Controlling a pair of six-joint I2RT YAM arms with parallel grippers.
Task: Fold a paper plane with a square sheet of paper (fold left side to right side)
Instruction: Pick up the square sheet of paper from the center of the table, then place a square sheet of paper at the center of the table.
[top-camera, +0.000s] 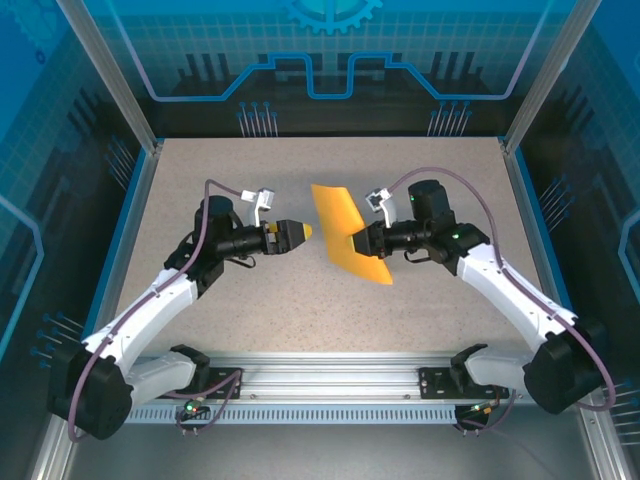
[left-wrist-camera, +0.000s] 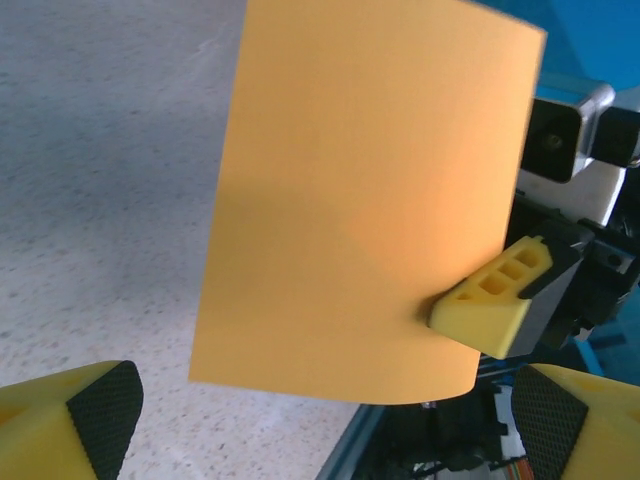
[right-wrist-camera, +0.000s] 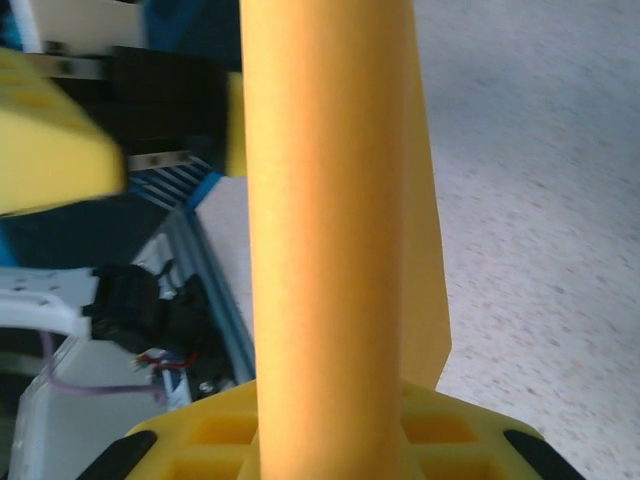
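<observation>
My gripper will fold the orange sheet of paper across, and its free side (top-camera: 321, 220) will bend over in a rounded loop, because the sheet of paper bows in a smooth curve (top-camera: 354, 262).
The square sheet of paper (top-camera: 345, 234) is bright orange and hangs above the table, bent over on itself in a loose curve with no sharp crease. My right gripper (top-camera: 358, 243) is shut on its right edge. In the left wrist view one yellow finger (left-wrist-camera: 495, 296) presses the paper (left-wrist-camera: 370, 200) near its lower right corner. Seen from the right wrist, the paper (right-wrist-camera: 330, 250) rises as a rounded band from between the jaws of the right gripper (right-wrist-camera: 330, 455). My left gripper (top-camera: 300, 232) stands open just left of the sheet, apart from it; its pads frame the left gripper (left-wrist-camera: 330, 430) gap with nothing between them.
The speckled beige table (top-camera: 300, 310) lies under both arms. An aluminium rail (top-camera: 330, 372) runs along the near edge, between the arm bases. Blue-edged walls and metal posts (top-camera: 110, 80) close in the sides and back.
</observation>
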